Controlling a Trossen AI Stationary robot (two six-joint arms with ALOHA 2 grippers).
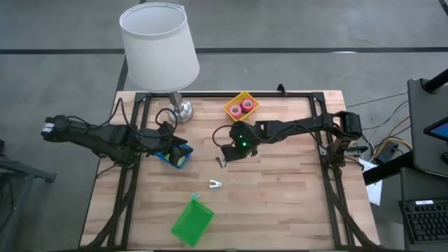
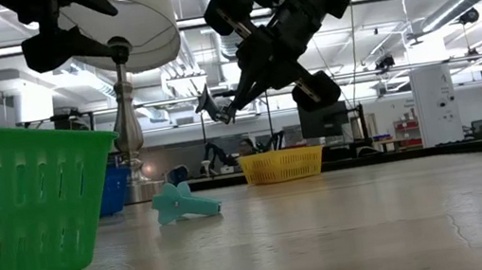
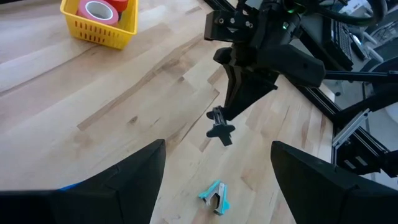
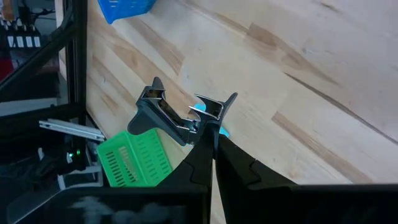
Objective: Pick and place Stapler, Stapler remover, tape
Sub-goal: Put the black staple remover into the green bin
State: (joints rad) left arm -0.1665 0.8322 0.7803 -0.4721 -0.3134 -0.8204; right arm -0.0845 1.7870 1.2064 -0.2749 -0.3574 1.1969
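My right gripper is holding the dark stapler remover (image 1: 221,162) and the green basket (image 1: 192,222) is on my left gripper's side, so my left gripper should take over the remover.
My right gripper (image 1: 225,155) hangs over the middle of the table, shut on a dark grey stapler remover (image 4: 163,112), which also shows in the low view as the dark remover (image 2: 216,108). A second, teal stapler remover (image 1: 215,184) lies flat on the table nearer the front edge. Pink and red tape rolls (image 1: 241,108) sit in a yellow basket (image 1: 252,100) at the far edge. My left gripper (image 1: 178,150) is open above a blue basket (image 1: 183,162). No stapler shows plainly. My right gripper pinches the dark stapler remover by one of its winged handles (image 4: 211,111), between the free ends of the two fingers (image 4: 200,152). The fingers slant down from above and from the table's right. The remover is lifted clear of the table and juts out beyond the fingertips.
A lamp with a white shade (image 1: 159,43) stands on its metal base (image 1: 180,110) at the far left. A green basket (image 1: 192,221) sits near the front edge. Black frame rails (image 1: 329,161) run along the table's sides. Bare wood lies right of centre.
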